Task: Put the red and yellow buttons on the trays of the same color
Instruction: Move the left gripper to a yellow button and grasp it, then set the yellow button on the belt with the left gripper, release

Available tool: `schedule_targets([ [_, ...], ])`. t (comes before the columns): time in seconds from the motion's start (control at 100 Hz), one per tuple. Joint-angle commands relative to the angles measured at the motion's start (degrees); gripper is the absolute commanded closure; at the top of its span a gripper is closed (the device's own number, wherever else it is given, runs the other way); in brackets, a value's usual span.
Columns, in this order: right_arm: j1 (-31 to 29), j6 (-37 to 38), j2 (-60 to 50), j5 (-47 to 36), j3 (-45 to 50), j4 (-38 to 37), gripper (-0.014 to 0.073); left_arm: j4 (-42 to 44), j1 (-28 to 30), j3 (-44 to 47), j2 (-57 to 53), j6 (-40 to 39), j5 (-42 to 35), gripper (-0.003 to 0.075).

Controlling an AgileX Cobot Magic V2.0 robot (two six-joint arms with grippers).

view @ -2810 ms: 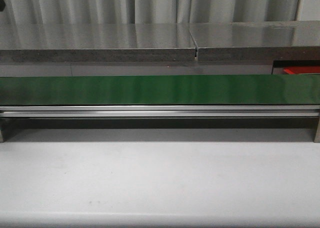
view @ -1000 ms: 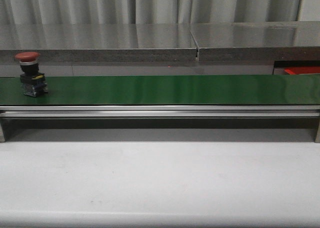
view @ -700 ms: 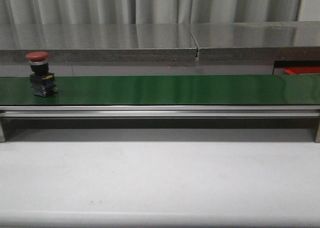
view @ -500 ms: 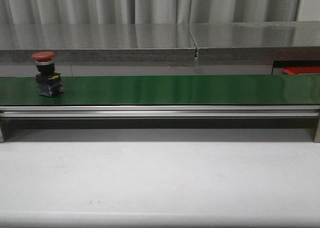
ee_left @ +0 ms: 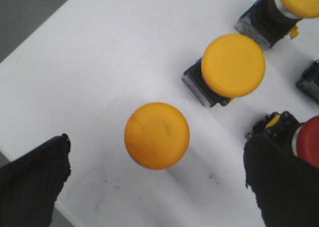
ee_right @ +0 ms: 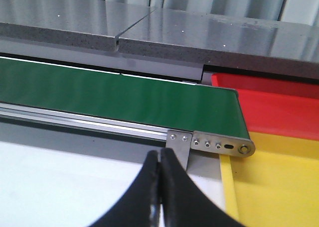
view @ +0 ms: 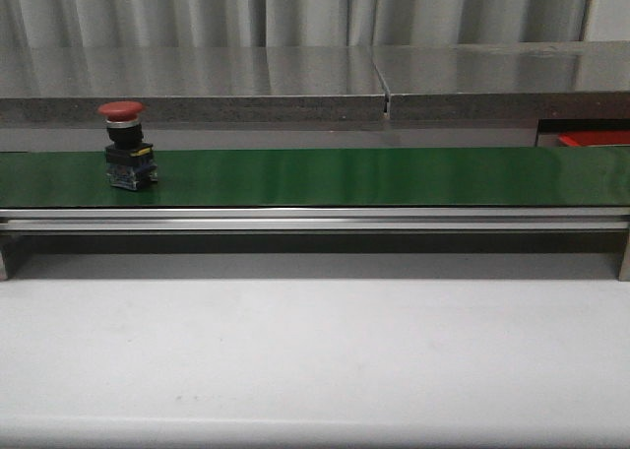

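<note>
The nearest yellow button [ee_left: 157, 136] stands apart from its neighbour, lined up with the left gripper's open fingers, so the robot should keep moving in until they are on either side of its cap.
A red button [view: 126, 144] with a black base stands upright on the green conveyor belt [view: 345, 176], towards its left end. In the left wrist view my left gripper [ee_left: 157, 187] hangs open over a white surface, with one yellow button [ee_left: 157, 135] just beyond the gap between its fingers. Two more yellow buttons [ee_left: 233, 65] and a red button [ee_left: 310, 140] stand further off. My right gripper [ee_right: 160, 155] is shut on nothing near the belt's right end, beside the yellow tray [ee_right: 279, 182] and the red tray [ee_right: 279, 105]. Neither gripper shows in the front view.
A grey stone shelf [view: 295, 85] runs behind the belt, with an aluminium rail [view: 315, 219] along the belt's front. A sliver of the red tray [view: 596, 138] shows at the far right. White tabletop [view: 315, 351] lies in front.
The red button came onto the belt from the left and has ridden steadily to the right. The belt was bare 2.8 s ago.
</note>
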Motion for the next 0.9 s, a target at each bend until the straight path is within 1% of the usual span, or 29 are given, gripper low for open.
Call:
schedule_targets([
  [0.0,0.08,-0.12,-1.02,-4.87,0.02,-0.64,0.0711,-0.02,0.18,-1.49,-1.85,-0.75,-4.52,0.0062],
  [0.09,0.08,-0.12,-1.02,-4.87,0.02,-0.64,0.0711,0.10,0.18,-2.03,-0.72,-0.75,-5.03,0.0062],
  [0.28,0.08,-0.12,-1.02,-4.87,0.02,-0.64,0.0711,0.10,0.18,-5.42,3.41,-0.75,-2.55,0.0062],
  [0.44,0.08,-0.12,-1.02,-4.87,0.02,-0.64,0.0711,0.10,0.18,-5.66,3.86,-0.75,-3.06,0.0070],
  [0.54,0.08,-0.12,-1.02,-4.87,0.02,-0.64,0.0711,0.12,0.18,-5.66,3.97,-0.75,-3.29,0.0113],
  [0.73,0.08,-0.12,-1.02,-4.87,0.02,-0.64,0.0711,0.12,0.18,-5.66,5.59,-0.75,-2.55,0.0235],
  [0.89,0.08,-0.12,-1.02,-4.87,0.02,-0.64,0.0711,0.12,0.18,-5.66,5.99,-0.75,-2.19,0.0323],
])
